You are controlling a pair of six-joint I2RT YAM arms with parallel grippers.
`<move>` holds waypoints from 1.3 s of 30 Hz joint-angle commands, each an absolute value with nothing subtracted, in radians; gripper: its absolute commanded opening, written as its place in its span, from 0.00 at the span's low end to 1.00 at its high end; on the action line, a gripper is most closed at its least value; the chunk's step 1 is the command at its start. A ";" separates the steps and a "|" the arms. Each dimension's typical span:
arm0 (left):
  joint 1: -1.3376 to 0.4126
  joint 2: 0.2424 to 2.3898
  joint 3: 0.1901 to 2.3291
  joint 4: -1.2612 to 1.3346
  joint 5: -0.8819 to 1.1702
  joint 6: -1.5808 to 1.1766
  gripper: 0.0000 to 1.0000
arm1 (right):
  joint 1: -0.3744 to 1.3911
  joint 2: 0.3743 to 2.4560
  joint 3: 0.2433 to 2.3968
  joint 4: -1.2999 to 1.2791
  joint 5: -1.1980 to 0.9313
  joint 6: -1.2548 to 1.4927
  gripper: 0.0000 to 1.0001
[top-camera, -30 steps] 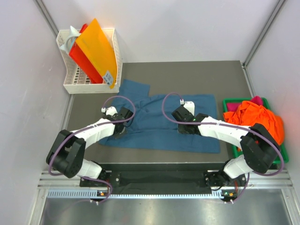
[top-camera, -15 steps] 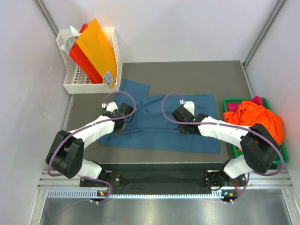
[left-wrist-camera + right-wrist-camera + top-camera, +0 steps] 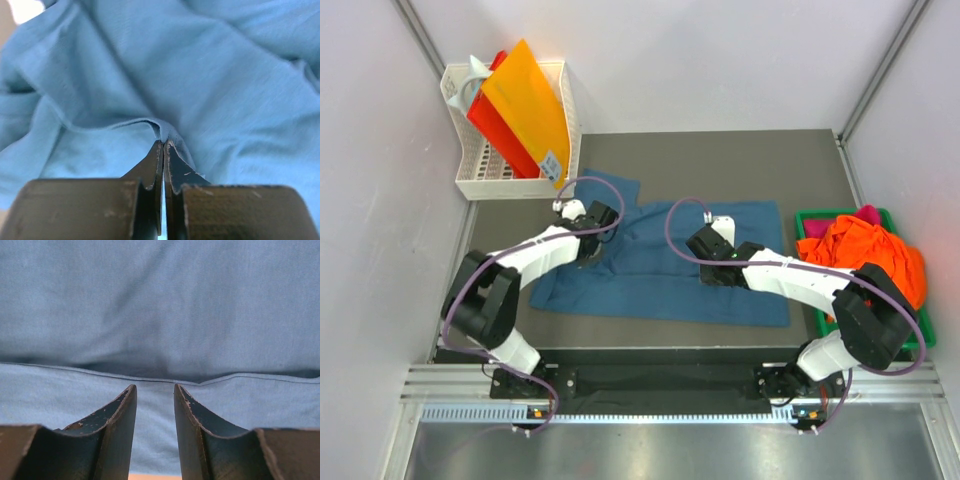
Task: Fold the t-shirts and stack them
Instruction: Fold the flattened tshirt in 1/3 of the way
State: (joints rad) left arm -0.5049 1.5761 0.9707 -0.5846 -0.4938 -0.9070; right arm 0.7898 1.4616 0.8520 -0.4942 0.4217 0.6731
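I should now move the teal-blue t-shirt's raised edge (image 3: 161, 129), held in my left gripper's fingers, along the open way toward the sleeve and let go near it.
A teal-blue t-shirt (image 3: 670, 275) lies spread on the dark table. My left gripper (image 3: 595, 240) is over its left part. In the left wrist view that gripper (image 3: 163, 143) is shut on a raised pinch of the blue cloth (image 3: 210, 75), which bunches around the tips. My right gripper (image 3: 705, 265) rests over the middle of the shirt. In its wrist view the gripper (image 3: 155, 388) is open, the fingers apart just short of a hem line (image 3: 165, 380), with nothing between them. An orange t-shirt (image 3: 865, 255) and a magenta one (image 3: 867, 212) are heaped in the green tray (image 3: 810, 216).
A white basket (image 3: 470, 180) holding orange and red folders (image 3: 525, 100) stands at the back left, close to the shirt's sleeve. The green tray sits at the table's right edge. Grey walls close in on both sides.
My left gripper has shut on the shirt and moved up and to the right, dragging the shirt's left edge inward. The right arm has stayed put.
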 commanded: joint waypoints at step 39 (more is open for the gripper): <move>-0.578 1.626 1.292 -0.537 -0.679 -0.738 0.80 | 0.805 1.450 0.862 -0.456 0.440 0.710 0.37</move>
State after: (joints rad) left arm -0.5766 1.8030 1.3037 -0.5350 -0.5739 -0.7120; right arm 0.7898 1.4616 0.8356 -0.4950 0.4217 0.7010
